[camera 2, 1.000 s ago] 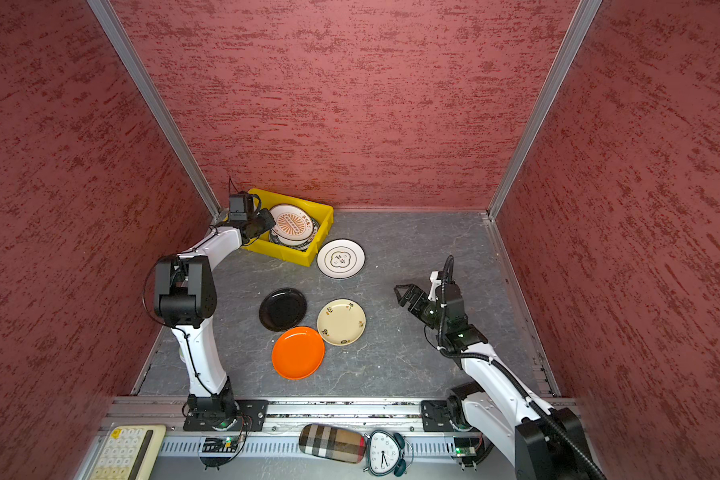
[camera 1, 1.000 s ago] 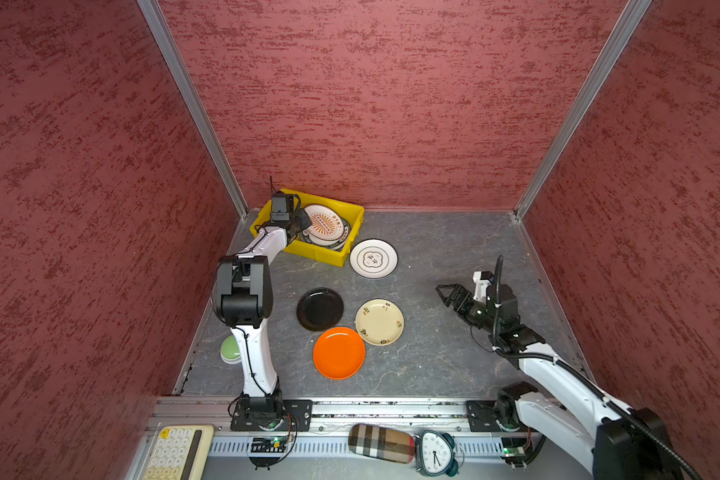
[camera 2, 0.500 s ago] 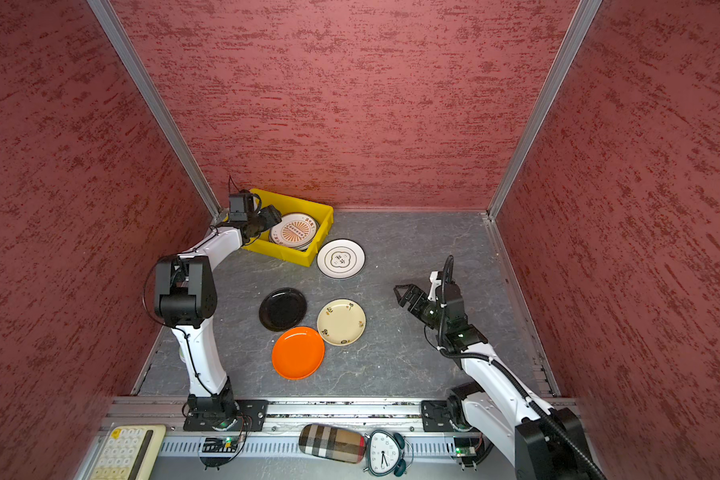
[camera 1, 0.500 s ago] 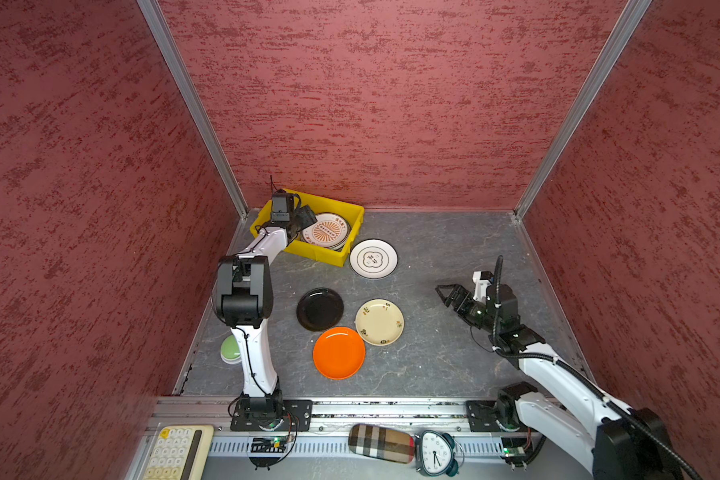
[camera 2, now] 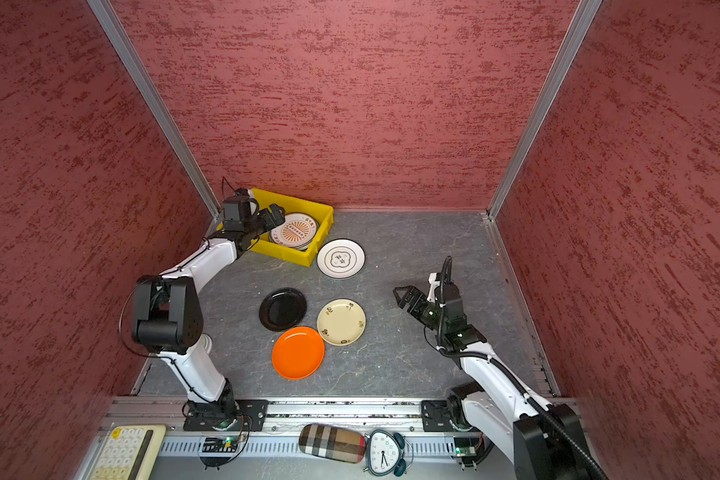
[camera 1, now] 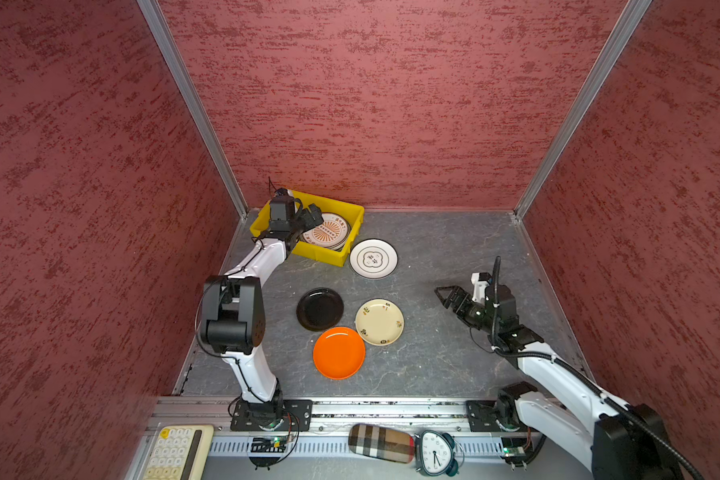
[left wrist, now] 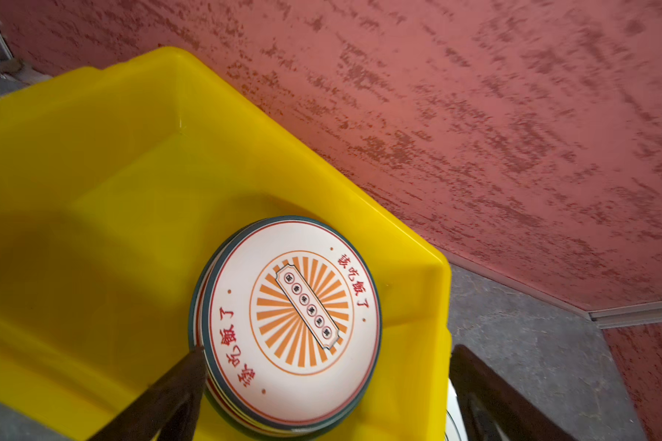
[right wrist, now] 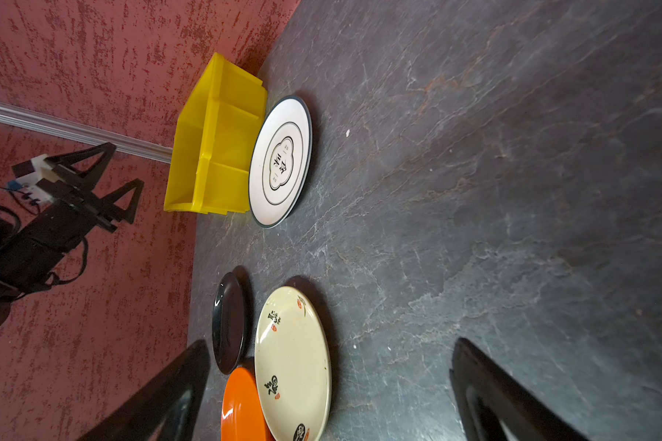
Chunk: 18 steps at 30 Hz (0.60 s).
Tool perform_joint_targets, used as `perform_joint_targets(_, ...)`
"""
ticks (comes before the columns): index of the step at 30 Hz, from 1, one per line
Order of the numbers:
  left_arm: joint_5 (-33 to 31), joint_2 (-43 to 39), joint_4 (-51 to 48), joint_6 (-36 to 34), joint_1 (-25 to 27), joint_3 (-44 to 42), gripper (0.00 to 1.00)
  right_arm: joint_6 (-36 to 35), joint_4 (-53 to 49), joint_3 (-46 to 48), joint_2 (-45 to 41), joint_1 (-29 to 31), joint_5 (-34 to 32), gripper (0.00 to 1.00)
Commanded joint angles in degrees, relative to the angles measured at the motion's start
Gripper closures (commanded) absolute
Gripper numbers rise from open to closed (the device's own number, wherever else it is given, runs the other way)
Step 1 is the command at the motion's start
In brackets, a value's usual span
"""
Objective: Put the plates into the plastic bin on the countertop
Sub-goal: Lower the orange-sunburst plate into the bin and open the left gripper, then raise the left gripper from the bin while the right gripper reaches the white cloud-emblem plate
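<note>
I should first use my right gripper to pull the cloud-outline plate away from the bin by the plate's free rim [camera 1: 396, 260], because the plate lies close against the bin's end [camera 1: 353, 252].
The yellow plastic bin [camera 1: 352, 210] [camera 2: 323, 210] [left wrist: 92, 172] stands in the far left corner of the countertop [camera 1: 454, 249]. Inside it lies a stack of plates topped by the orange sunburst plate [camera 1: 329, 230] [camera 2: 298, 230] [left wrist: 295, 317]. My left gripper [camera 1: 312, 218] [camera 2: 273, 218] [left wrist: 327, 351] hovers open over the stack, holding nothing, one fingertip at the stack's edge. On the countertop lie the cloud-outline plate [camera 1: 373, 258] [right wrist: 279, 160], black plate [camera 1: 320, 309] [right wrist: 228, 322], cream floral plate [camera 1: 379, 322] [right wrist: 291, 355] and orange plate [camera 1: 339, 352] [right wrist: 241, 408]. My right gripper [camera 1: 445, 293] [camera 2: 404, 295] [right wrist: 331, 343] is open and empty, right of the cream plate.
Red textured walls close in on three sides, with metal rails along the countertop's edges. A pale green round edge [camera 2: 206, 343] peeks out behind the left arm's base. A keypad [camera 1: 175, 451], a plaid case [camera 1: 381, 442] and an alarm clock [camera 1: 435, 453] lie beyond the front rail.
My left gripper has opened and let go of the sunburst plate, which went from tilted to lying flat on the stack in the bin. The right arm has not moved.
</note>
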<state>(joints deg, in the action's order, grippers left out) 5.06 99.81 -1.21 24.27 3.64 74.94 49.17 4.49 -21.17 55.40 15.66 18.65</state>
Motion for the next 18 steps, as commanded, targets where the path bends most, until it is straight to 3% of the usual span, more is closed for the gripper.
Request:
perform_joint_targets(1, -2.0, -6.0, 3.5, 2.2, 1.7, -4.2, 0.01, -0.4, 2.1, -1.3, 1.0, 0.3, 0.7, 0.01)
perform_joint_targets(7, -5.0, -15.6, 1.0, 1.9, 5.9, -9.2, 0.01, 0.6, 2.3, -3.8, 3.8, 0.2, 2.7, 0.01)
perform_joint_targets(18, -7.7, -32.1, -3.0, 6.6, 12.2, -22.6, 0.0, 3.2, -0.5, -5.4, -0.9, 0.2, 3.7, 0.01)
